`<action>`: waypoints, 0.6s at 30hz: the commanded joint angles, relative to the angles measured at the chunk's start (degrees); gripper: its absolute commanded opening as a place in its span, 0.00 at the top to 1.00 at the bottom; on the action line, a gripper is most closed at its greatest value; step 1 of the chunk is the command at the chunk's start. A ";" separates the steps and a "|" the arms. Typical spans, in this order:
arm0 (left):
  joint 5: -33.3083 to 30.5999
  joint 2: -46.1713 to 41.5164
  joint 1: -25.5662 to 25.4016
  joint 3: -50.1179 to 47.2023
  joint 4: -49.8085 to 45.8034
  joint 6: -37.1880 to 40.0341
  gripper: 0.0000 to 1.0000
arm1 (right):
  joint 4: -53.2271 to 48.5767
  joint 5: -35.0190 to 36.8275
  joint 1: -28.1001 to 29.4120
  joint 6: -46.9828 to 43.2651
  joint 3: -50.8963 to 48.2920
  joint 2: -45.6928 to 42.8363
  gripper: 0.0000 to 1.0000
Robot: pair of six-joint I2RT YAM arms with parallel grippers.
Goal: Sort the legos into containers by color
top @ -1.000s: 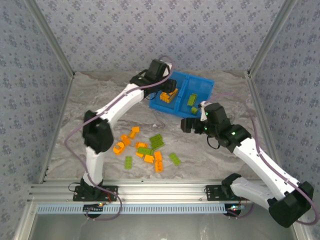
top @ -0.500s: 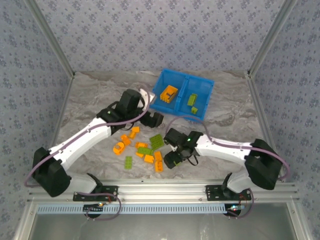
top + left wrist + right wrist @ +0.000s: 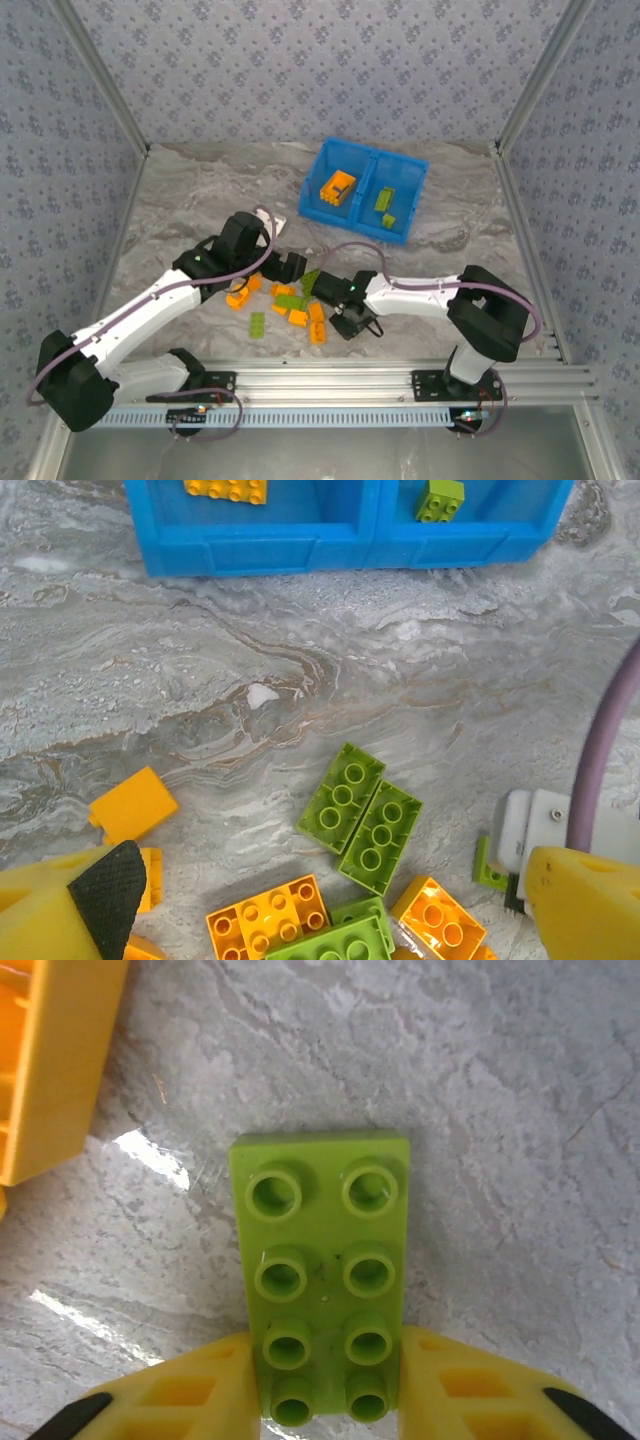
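Note:
My left gripper hangs over the green bricks, close beside my right gripper, so it should back off and take the orange brick nearest the bin.
Orange and lime green legos lie scattered on the marble table in front of the blue bin. Its left container holds orange bricks and its right one green bricks. My right gripper is shut on the near end of a long green studded brick that rests on the table at the pile's right edge. My left gripper hangs open over the pile's back edge, above two green bricks lying side by side and an orange one.
The bin's front wall stands across the top of the left wrist view, with bare marble between it and the pile. My two grippers are close together over the pile. Patterned walls enclose the table.
The left arm left the bin, came back to the pile and opened. The right arm swung down to the pile's right side and shut on the green brick.

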 commanded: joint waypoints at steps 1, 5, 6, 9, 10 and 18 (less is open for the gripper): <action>-0.64 -1.95 -0.33 -0.93 2.75 -1.79 0.01 | -3.26 6.20 2.56 1.65 0.57 0.68 0.68; -0.23 -5.49 -0.53 -2.23 8.54 -2.58 0.01 | -3.75 9.13 2.07 2.77 0.70 -7.90 0.70; -0.41 -6.23 -0.55 -2.32 9.13 -2.59 0.01 | -3.85 9.96 1.70 3.05 0.87 -10.38 0.71; -1.06 -8.40 -0.54 -2.32 10.26 -2.21 0.01 | -3.26 12.60 -0.44 2.61 1.61 -18.56 0.71; -1.14 -8.76 -0.48 -2.26 10.47 -1.77 0.01 | -2.75 13.63 -1.57 2.01 2.16 -21.36 0.71; -1.67 -9.01 -0.58 -2.30 11.95 -2.64 0.01 | 8.32 13.66 -23.87 -0.52 8.14 -26.59 0.70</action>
